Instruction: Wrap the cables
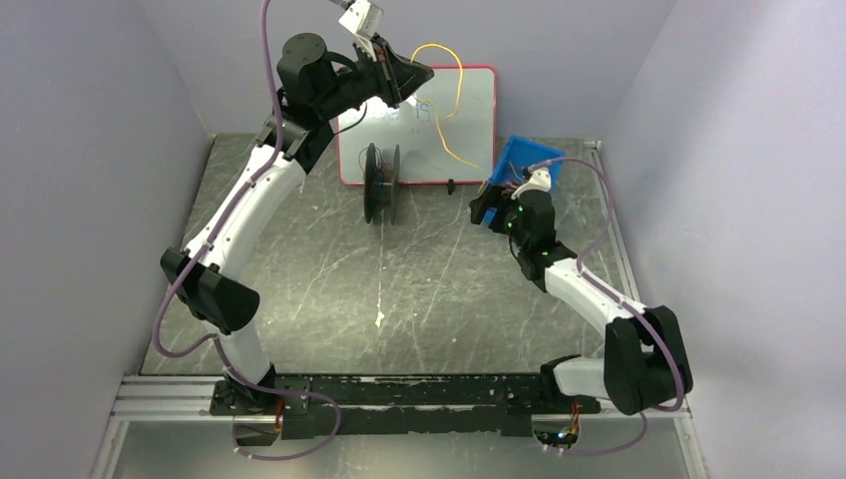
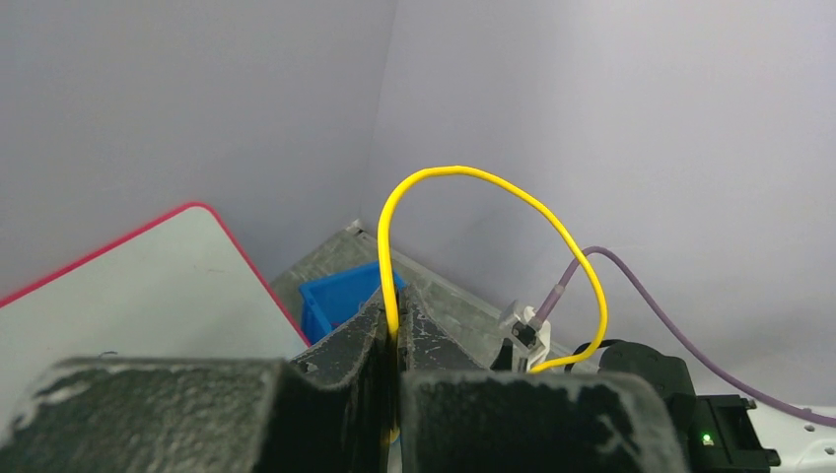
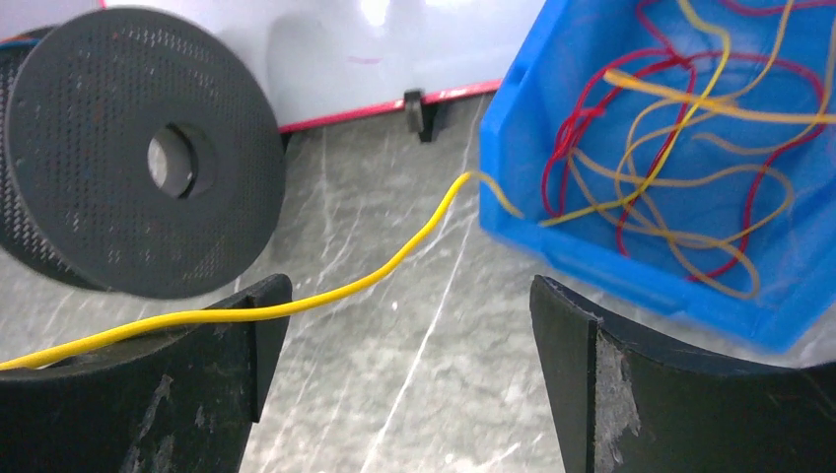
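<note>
The yellow cable goes into the blue bin [image 3: 530, 219] while my left gripper is raised high, so next my right gripper takes hold of the cable midway [image 3: 426, 231] and lifts its end out.
A thin yellow cable [image 2: 473, 177] is pinched between the shut fingers of my left gripper [image 2: 395, 320], which is raised over the whiteboard [image 1: 454, 120]. From there the cable [image 1: 454, 75] arcs up, drops across the board and runs into the blue bin [image 1: 529, 155]. In the right wrist view it [image 3: 394, 266] passes over the tip of my left finger [image 3: 237, 335] without being gripped. My right gripper [image 3: 409, 296] stands open just in front of the bin's rim [image 3: 592, 261]. Several red and yellow cables [image 3: 680, 148] lie tangled inside the bin.
A black perforated spool [image 1: 382, 183] stands upright on the table in front of the whiteboard's red frame; it appears at left in the right wrist view as spool [image 3: 148, 158]. Grey walls close in on the left, back and right. A mauve hose [image 2: 670, 315] trails from the right arm.
</note>
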### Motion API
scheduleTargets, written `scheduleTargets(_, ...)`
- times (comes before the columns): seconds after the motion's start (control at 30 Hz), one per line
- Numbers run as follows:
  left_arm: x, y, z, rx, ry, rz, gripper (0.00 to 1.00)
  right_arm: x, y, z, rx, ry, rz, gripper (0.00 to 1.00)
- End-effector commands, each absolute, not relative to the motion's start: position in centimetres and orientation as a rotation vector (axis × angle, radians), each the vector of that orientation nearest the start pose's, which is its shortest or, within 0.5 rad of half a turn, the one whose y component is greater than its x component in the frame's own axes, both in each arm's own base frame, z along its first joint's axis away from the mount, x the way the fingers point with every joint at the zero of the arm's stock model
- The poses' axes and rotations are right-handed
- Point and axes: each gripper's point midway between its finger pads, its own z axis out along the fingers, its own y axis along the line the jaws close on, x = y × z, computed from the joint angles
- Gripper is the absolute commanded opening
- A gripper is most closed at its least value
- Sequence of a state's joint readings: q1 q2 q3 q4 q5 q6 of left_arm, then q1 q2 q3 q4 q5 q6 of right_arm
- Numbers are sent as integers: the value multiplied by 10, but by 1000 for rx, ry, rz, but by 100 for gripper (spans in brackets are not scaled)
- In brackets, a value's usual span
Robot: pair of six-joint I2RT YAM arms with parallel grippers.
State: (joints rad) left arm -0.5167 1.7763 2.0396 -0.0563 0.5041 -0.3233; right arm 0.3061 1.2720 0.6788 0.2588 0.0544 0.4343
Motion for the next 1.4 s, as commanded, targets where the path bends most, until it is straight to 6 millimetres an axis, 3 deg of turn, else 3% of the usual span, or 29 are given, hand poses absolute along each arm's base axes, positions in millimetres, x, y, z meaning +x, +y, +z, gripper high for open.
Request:
scheduleTargets(0.0, 388, -321, 535, 566, 1292, -999, 7, 410, 116, 194, 183, 1765, 341, 94)
scheduleTargets(0.27, 380, -312, 539, 560, 1304, -972, 7, 425, 114, 198, 191, 1730, 312, 79)
scheduleTargets(0.43, 374, -306, 541, 547, 1308, -963, 7, 432, 115, 210, 183, 1696, 310, 62)
scheduleTargets(0.8, 368, -292, 531, 507, 1347, -937, 7, 439, 115, 247, 152, 1623, 292, 17)
scheduleTargets(0.87, 366, -290, 529, 502, 1351, -936, 7, 439, 112, 255, 153, 1609, 280, 1)
scheduleTargets(1.03, 360, -285, 520, 483, 1372, -943, 7, 436, 103, 284, 158, 1552, 236, 0)
scheduleTargets(1.37, 351, -286, 480, 480, 1442, -986, 7, 434, 77, 387, 197, 1372, 115, 0)
